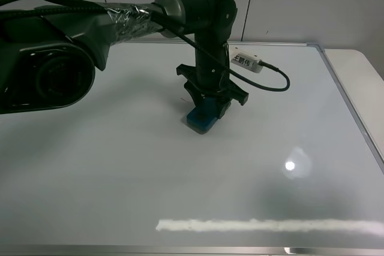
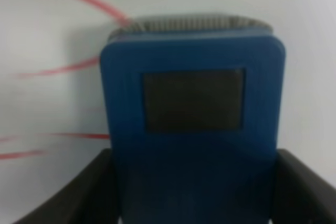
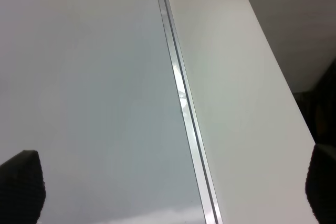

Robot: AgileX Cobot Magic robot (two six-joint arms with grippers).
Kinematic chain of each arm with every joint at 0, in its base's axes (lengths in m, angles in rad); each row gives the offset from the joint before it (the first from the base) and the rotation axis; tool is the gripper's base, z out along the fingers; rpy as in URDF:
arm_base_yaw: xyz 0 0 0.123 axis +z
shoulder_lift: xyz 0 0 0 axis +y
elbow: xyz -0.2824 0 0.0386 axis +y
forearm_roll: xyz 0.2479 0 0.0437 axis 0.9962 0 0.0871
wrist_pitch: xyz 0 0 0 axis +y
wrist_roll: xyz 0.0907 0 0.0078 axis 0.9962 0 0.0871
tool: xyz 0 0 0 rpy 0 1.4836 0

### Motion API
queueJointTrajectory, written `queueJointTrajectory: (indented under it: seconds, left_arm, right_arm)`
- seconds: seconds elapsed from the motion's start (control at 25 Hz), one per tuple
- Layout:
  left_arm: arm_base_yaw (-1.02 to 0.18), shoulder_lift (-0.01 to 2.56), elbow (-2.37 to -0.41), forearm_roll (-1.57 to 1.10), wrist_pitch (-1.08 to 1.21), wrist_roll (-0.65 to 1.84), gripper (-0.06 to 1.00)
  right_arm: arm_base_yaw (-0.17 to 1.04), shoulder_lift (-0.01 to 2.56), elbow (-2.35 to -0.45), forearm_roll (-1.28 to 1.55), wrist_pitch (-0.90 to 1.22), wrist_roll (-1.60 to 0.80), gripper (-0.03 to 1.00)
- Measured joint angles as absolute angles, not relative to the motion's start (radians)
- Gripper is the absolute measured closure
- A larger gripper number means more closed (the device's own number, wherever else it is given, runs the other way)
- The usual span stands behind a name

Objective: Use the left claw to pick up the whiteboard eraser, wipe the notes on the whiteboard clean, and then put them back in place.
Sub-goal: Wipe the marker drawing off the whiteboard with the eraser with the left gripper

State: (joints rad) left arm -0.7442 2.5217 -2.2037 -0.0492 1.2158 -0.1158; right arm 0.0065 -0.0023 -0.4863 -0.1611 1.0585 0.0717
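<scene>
The whiteboard still shows red strokes point(image 1: 185, 100) beside the eraser point(image 1: 200, 120), so the robot's left gripper should wipe the eraser back across them before putting it in place.
My left claw point(image 1: 207, 105) is shut on the teal-blue whiteboard eraser point(image 1: 201, 118) and presses it flat on the whiteboard point(image 1: 120, 160) near the middle. In the left wrist view the eraser point(image 2: 193, 119) fills the frame between my two black fingers point(image 2: 79, 192), with a dark patch on top. Red strokes of the notes point(image 2: 63, 69) show on the board beside it; in the exterior high view only a faint red trace point(image 1: 183, 101) shows at the eraser's left. My right gripper point(image 3: 173, 190) is open over the board's silver frame point(image 3: 184, 103), out of the exterior view.
A white labelled camera point(image 1: 247, 61) with a black cable point(image 1: 279, 79) is mounted on the back of the claw. The board's right frame edge point(image 1: 354, 112) meets a white table point(image 1: 360, 64). A bright light reflection point(image 1: 290, 165) and a white streak point(image 1: 270, 226) lie on the near part of the board.
</scene>
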Motion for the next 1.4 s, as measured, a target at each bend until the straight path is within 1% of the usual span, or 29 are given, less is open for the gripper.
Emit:
queueJointTrajectory:
  seconds: [0.32, 0.52, 0.72, 0.84, 0.96, 1.12, 1.4]
  left_arm:
    - [-0.675, 2.574, -2.284, -0.07, 1.232, -0.093, 0.39]
    - [-0.624, 2.581, -2.292, -0.055, 1.224, -0.088, 0.39]
    - [-0.545, 2.582, -2.294, 0.007, 1.217, -0.088, 0.39]
    - [-0.528, 2.583, -2.294, 0.017, 1.216, -0.088, 0.39]
    - [-0.541, 2.583, -2.294, 0.028, 1.216, -0.09, 0.39]
    - [-0.59, 2.583, -2.294, 0.068, 1.216, -0.092, 0.39]
    - [-0.789, 2.59, -2.294, 0.023, 1.216, -0.092, 0.39]
  right_arm:
    - [0.006, -0.002, -0.486, -0.161, 1.058, 0.072, -0.02]
    - [0.006, -0.002, -0.486, -0.161, 1.058, 0.072, -0.02]
    - [0.006, -0.002, -0.486, -0.161, 1.058, 0.072, -0.02]
    - [0.006, -0.002, -0.486, -0.161, 1.058, 0.072, -0.02]
    - [0.006, -0.002, -0.486, -0.161, 1.058, 0.072, -0.02]
    - [0.006, -0.002, -0.486, -0.161, 1.058, 0.072, -0.02]
    - [0.006, -0.002, -0.486, -0.161, 1.058, 0.072, -0.02]
